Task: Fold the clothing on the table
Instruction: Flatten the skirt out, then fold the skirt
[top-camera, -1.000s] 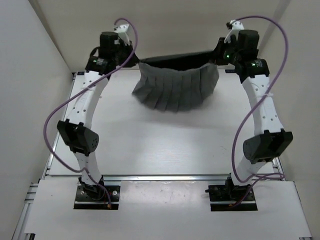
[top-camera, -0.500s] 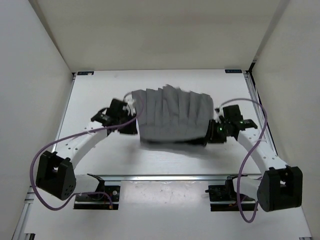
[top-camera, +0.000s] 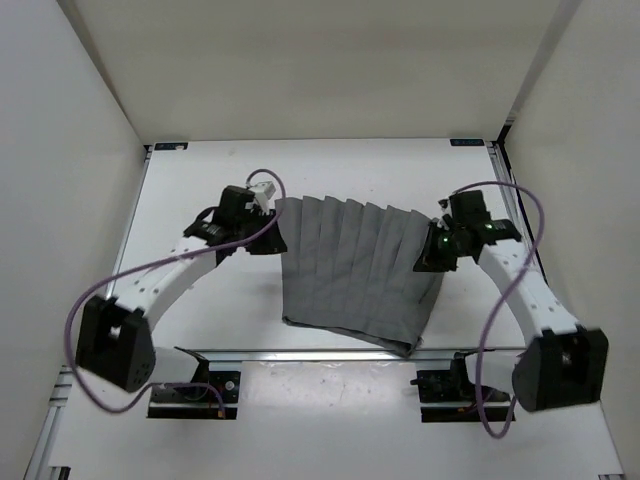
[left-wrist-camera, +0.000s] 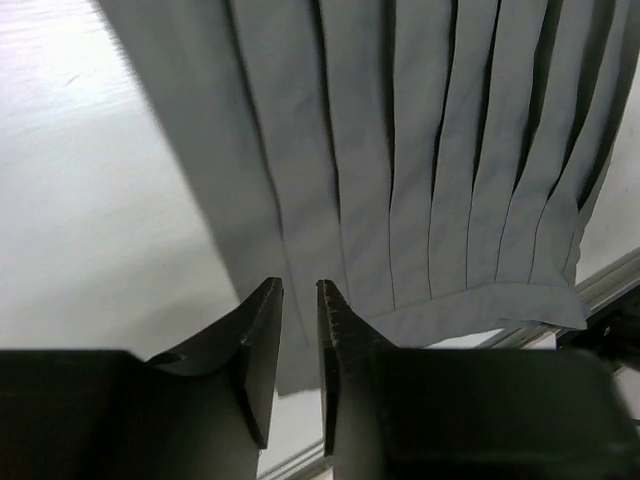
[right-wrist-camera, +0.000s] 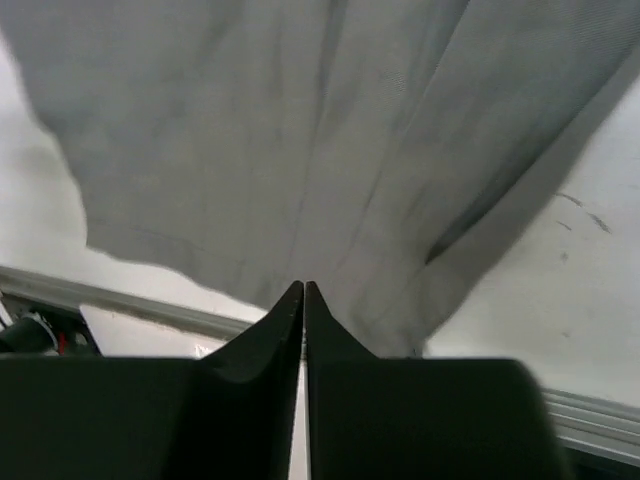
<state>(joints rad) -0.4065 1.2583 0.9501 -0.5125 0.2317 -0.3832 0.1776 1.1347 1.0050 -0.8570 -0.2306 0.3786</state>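
My left gripper should grab the waistband's corner (top-camera: 289, 319) on its side only after the clothing has settled straight on the table; it's too early for that now, because the clothing's waistband (top-camera: 385, 341) still slants toward the front rail.
The clothing (top-camera: 355, 270), a grey pleated piece, lies spread flat on the white table (top-camera: 200, 180), its near right corner reaching over the front rail. My left gripper (top-camera: 268, 238) sits at the clothing's upper left edge. In the left wrist view it (left-wrist-camera: 300, 290) is open by a narrow gap with nothing in it, and the pleats (left-wrist-camera: 420, 150) run away from it. My right gripper (top-camera: 430, 258) hovers at the clothing's right edge. In the right wrist view it (right-wrist-camera: 303, 287) has its jaws almost touching above the fabric (right-wrist-camera: 300, 130), with no cloth showing between them.
A metal rail (top-camera: 320, 353) runs along the table's near edge, just under the clothing's hem, and shows in the right wrist view as well (right-wrist-camera: 120, 295). White walls close in the table on the left, back and right. Purple cables loop off both arms.
Both arms swung the clothing from the far edge of the table toward the near side and laid it flat. The left jaws opened and let go; the right jaws released and closed again.
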